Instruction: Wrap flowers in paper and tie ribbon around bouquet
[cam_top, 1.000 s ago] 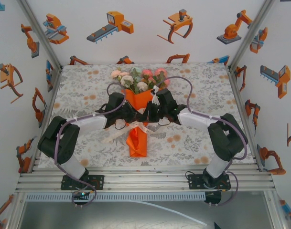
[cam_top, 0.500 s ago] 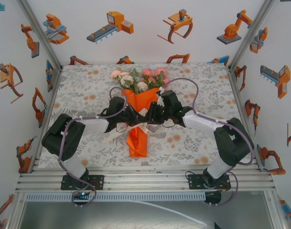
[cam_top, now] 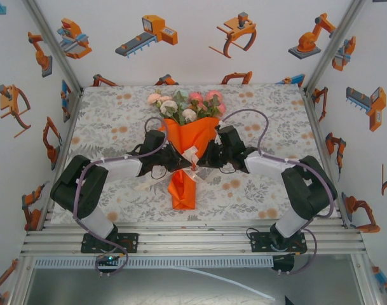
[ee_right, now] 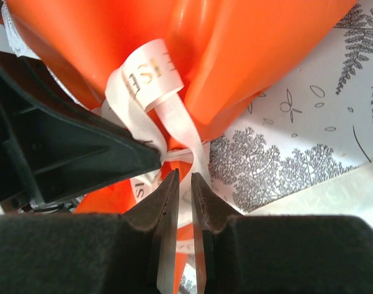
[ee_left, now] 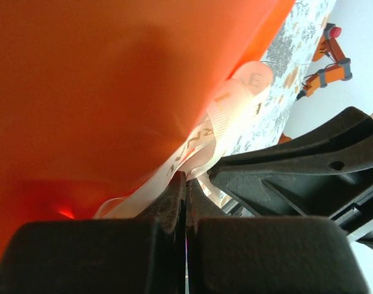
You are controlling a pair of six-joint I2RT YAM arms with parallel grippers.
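Observation:
Next, I move my right gripper back, open it and pinch the loop (ee_right: 150, 104) next to my left gripper, because my right gripper is at the piece of ribbon (ee_right: 195, 160) below the lettered loop.
The bouquet (cam_top: 183, 187) lies mid-table as an orange paper (ee_left: 113, 92) cone, with the flowers (cam_top: 183, 105) at its far, wide end. The cream ribbon (cam_top: 191, 155) is wound round its waist, and a lettered loop of the ribbon (ee_right: 150, 76) lies on the paper (ee_right: 253, 49). My left gripper (cam_top: 173, 159) presses against the cone's left side. Its jaws (ee_left: 186, 177) are shut, with the ribbon (ee_left: 232, 107) coming out at their tips. My right gripper (cam_top: 206, 157) is on the cone's right side. Its fingers (ee_right: 184, 177) stand a narrow gap apart in front of the ribbon crossing.
The leaf-print tablecloth (cam_top: 110, 127) covers the table between white side walls. A loose ribbon tail (cam_top: 150, 181) trails left of the cone. The two grippers nearly touch: the left one's black finger (ee_right: 64, 147) crosses the right wrist view.
The right gripper has drawn back a little to the right, so more orange paper shows. The right arm's elbow has swung outward to the right.

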